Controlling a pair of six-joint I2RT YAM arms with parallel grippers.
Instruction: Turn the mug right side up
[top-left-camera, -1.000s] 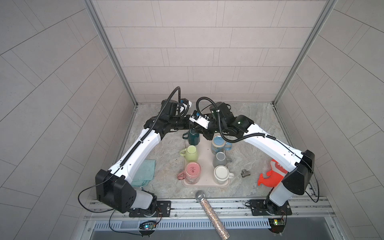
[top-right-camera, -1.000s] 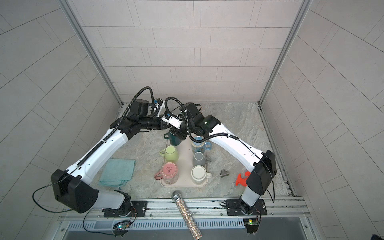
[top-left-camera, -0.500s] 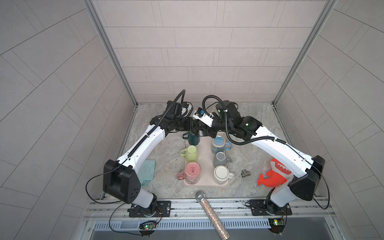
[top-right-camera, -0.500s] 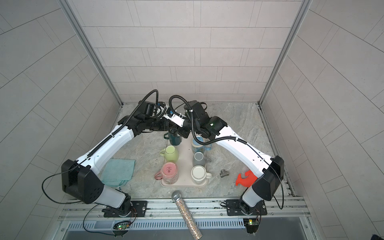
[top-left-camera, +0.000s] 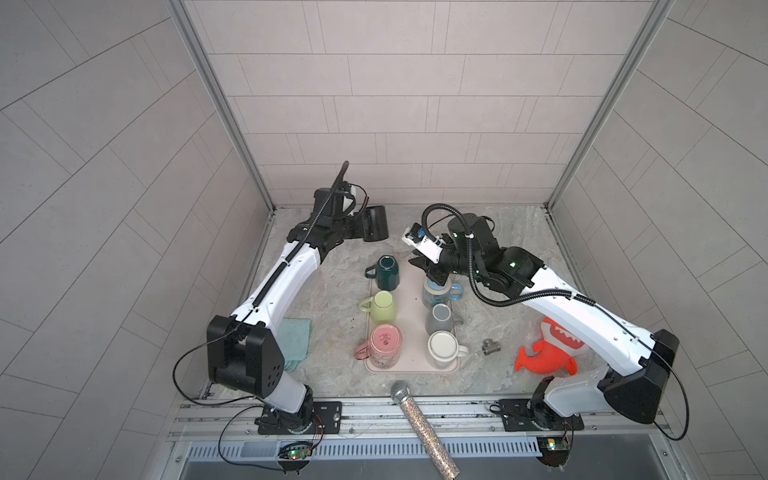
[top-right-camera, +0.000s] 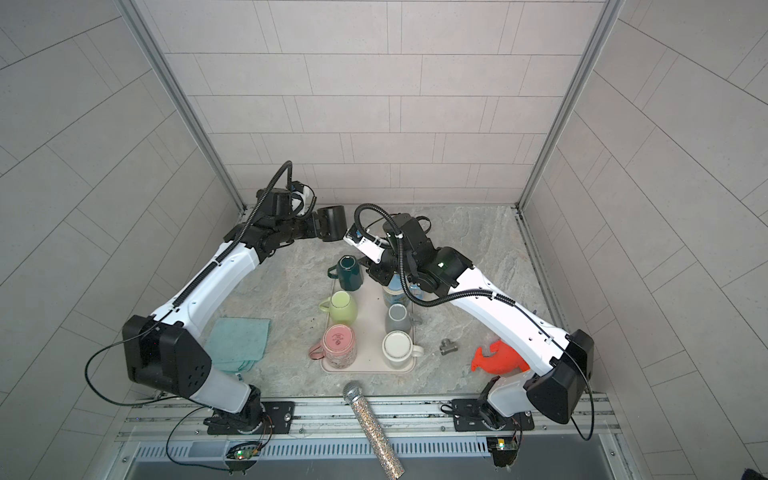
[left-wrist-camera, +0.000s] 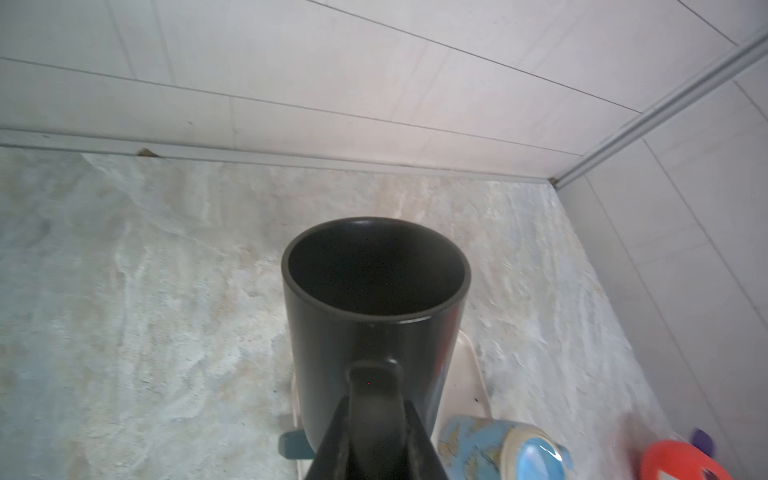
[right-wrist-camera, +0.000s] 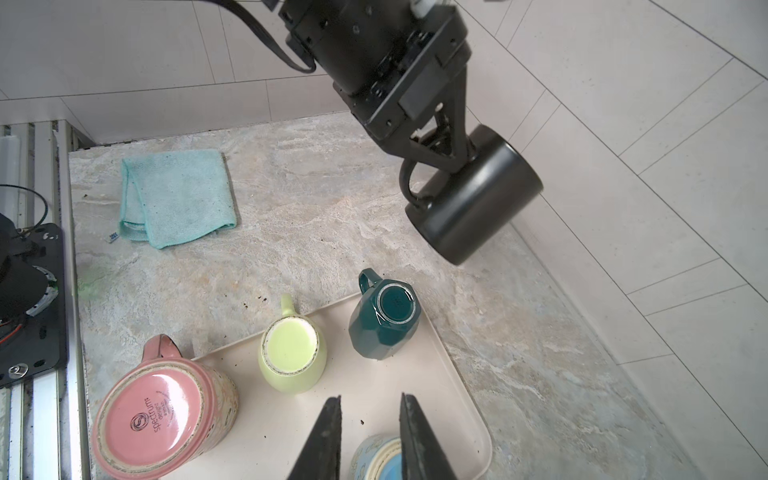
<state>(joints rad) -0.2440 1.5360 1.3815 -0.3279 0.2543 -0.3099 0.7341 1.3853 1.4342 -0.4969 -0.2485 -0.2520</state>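
The black mug is hanging with its opening (left-wrist-camera: 377, 266) up, so I should keep lowering it with my left gripper to the clear table (left-wrist-camera: 180, 268) beyond the tray until its bottom rests there.
The black mug (top-left-camera: 376, 222) (top-right-camera: 332, 222) hangs in the air above the table's back left, lying about on its side. My left gripper (top-left-camera: 360, 226) (left-wrist-camera: 376, 405) is shut on its handle. The left wrist view looks into the dark, empty mouth of the mug (left-wrist-camera: 374, 286). In the right wrist view the mug (right-wrist-camera: 473, 199) hangs from the left gripper (right-wrist-camera: 451, 160) over bare table beyond the tray. My right gripper (top-left-camera: 424, 268) (right-wrist-camera: 370, 401) stands open, holding nothing, low over the far end of the tray above a blue mug (right-wrist-camera: 380, 459).
A cream tray (top-left-camera: 411, 316) carries several upside-down mugs: dark green (top-left-camera: 386, 272), yellow-green (top-left-camera: 382, 307), pink (top-left-camera: 384, 345), blue (top-left-camera: 436, 291), grey (top-left-camera: 440, 318), white (top-left-camera: 442, 349). Nearby lie a teal cloth (top-left-camera: 295, 340), a metal fitting (top-left-camera: 490, 347), a red shark toy (top-left-camera: 548, 349) and a glitter microphone (top-left-camera: 419, 419).
The two grippers were together above the tray's far end. My left gripper has drawn back to the left with the black mug; the right gripper has moved right.
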